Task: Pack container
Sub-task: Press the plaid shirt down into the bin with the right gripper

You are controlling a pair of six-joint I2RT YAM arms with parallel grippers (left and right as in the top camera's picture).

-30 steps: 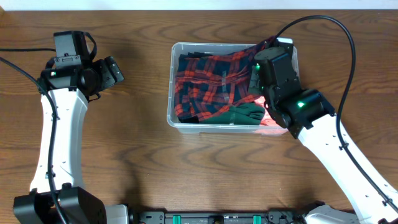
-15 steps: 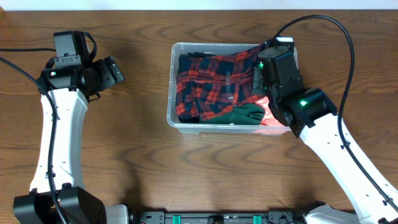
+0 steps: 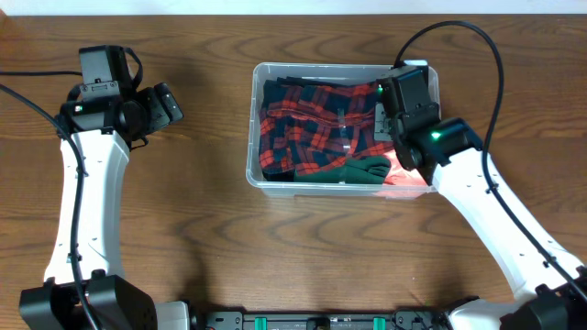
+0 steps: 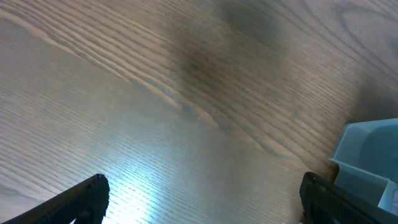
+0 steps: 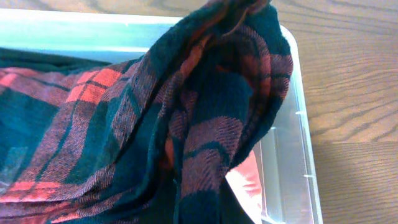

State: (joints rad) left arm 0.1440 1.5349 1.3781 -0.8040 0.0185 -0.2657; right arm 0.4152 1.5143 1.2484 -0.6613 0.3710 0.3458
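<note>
My right gripper should keep pulling the plaid cloth's bunched fold [image 5: 214, 118], now inside the clear container's end [image 5: 299, 143], toward that end of the container and let it go there.
The clear container [image 3: 250, 137] stands at the back middle of the table. A red and dark plaid cloth [image 3: 307, 124] fills most of it, with a green cloth [image 3: 362, 168] at the front and something pink-red [image 3: 404, 172] at the front right. My right gripper [image 3: 385, 112] is over the container's right end, shut on a bunched fold of the plaid cloth [image 5: 205, 106], which hides its fingers. The container's right wall [image 5: 298, 106] shows in the right wrist view. My left gripper [image 3: 171, 104] is open and empty, far left of the container, above bare wood [image 4: 202, 199].
The table is brown wood. A corner of the container [image 4: 367, 155] shows at the right edge of the left wrist view. Black cables run from both arms. The table's back edge lies just behind the container.
My right gripper has moved lower over the container. The plaid cloth that hung over the back right rim now lies inside. The left arm has not moved.
</note>
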